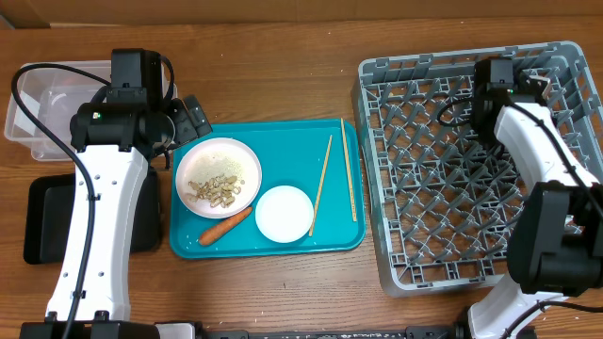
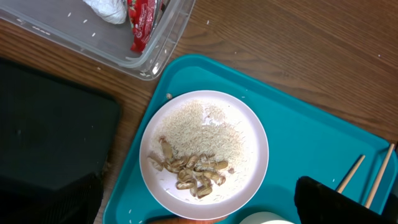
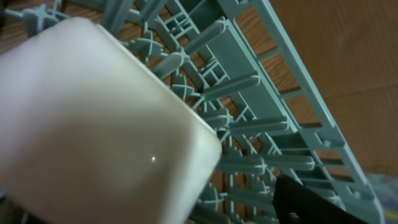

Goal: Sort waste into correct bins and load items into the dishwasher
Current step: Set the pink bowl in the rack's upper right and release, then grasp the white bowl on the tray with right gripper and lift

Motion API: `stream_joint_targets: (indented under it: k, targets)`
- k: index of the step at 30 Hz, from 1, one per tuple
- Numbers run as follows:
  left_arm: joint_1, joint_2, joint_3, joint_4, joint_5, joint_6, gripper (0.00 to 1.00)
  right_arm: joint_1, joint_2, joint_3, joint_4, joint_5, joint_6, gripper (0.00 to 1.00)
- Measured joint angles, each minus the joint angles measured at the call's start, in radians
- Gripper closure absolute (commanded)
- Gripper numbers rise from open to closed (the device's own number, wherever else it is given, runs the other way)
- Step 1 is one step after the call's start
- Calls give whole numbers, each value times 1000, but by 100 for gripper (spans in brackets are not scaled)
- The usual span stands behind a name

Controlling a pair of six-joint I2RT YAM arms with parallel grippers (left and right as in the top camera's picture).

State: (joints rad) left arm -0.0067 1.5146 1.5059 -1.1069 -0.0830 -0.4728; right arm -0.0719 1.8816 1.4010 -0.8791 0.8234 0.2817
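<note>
The inner chopstick (image 1: 322, 183) is resting loose against the white bowl's rim (image 1: 312, 222), so I expect the inner chopstick to swing round when I lift the white bowl away.
My left gripper (image 2: 205, 208) hangs open over the far rim of the white plate (image 2: 204, 154), which holds beige food scraps (image 2: 189, 175) and rice and sits on the teal tray (image 1: 283, 141). An orange carrot (image 1: 224, 226), a small white bowl (image 1: 284, 213) and two chopsticks (image 1: 321, 184) lie on that tray too. The clear tub (image 2: 112, 46) holds a red wrapper (image 2: 143, 25) and a white tissue (image 2: 106, 9). My right gripper (image 1: 490, 89) is over the grey rack (image 1: 424, 188), open. A white dish (image 3: 93, 124) rests among the pegs, clear of the one finger (image 3: 311, 202) that shows.
The flat black tray (image 1: 42, 221) lies left of the teal tray, under my left arm. The clear tub (image 1: 42, 104) stands at the back left. Upright pegs crowd round the white dish in the rack. My right arm stretches over the rack's right side.
</note>
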Motion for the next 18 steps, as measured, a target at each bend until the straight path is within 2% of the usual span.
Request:
stream_joint_targets:
  k: [5, 11, 15, 18]
  targets:
    - [0, 0, 0, 1, 0, 0, 0, 17, -3, 166, -61, -126, -47, 16]
    - [0, 0, 0, 0, 0, 0, 0, 68, -30, 381, -92, -647, -185, 16]
    - [0, 0, 0, 1, 0, 0, 0, 148, -50, 398, -114, -981, -231, 16]
    - [0, 0, 0, 1, 0, 0, 0, 241, -43, 391, -180, -1104, -272, 16]
